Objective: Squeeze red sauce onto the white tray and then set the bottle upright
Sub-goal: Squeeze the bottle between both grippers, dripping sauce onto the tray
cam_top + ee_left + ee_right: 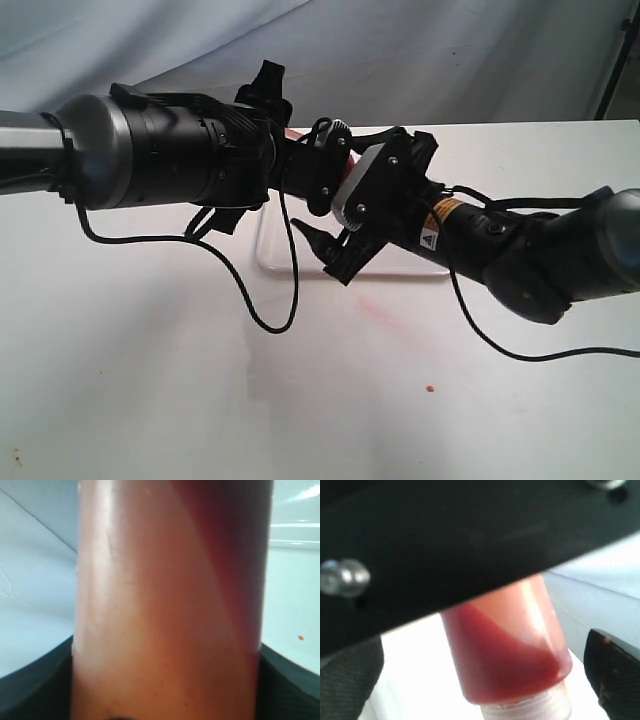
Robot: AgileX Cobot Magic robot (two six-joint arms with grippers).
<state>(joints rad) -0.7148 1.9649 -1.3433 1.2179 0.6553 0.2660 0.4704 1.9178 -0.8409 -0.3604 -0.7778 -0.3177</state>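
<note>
Next, I raise my right gripper, level it out and squeeze the bottle's side higher up (502,637), because the gripper slants up from below with its fingers near the bottle's white threaded neck (529,706).
The bottle (170,600) fills the left wrist view, and my left gripper (165,690) is shut on it, a black finger pressing each side. It is tipped with its neck end down, and the red sauce (505,665) is pooled against the white threaded neck (530,707). My right gripper (480,680) stands open around that lower end, its fingers (615,675) well apart from the wall. In the exterior view both grippers meet over the white tray (272,245), the left gripper (320,165) beside the right gripper (325,255), and they hide nearly all of the bottle.
A faint pink smear (375,305) and a small red drop (429,387) mark the white table in front of the tray. Black cables (270,320) hang from both arms over the table. A dark stand leg (615,60) is at the back right.
</note>
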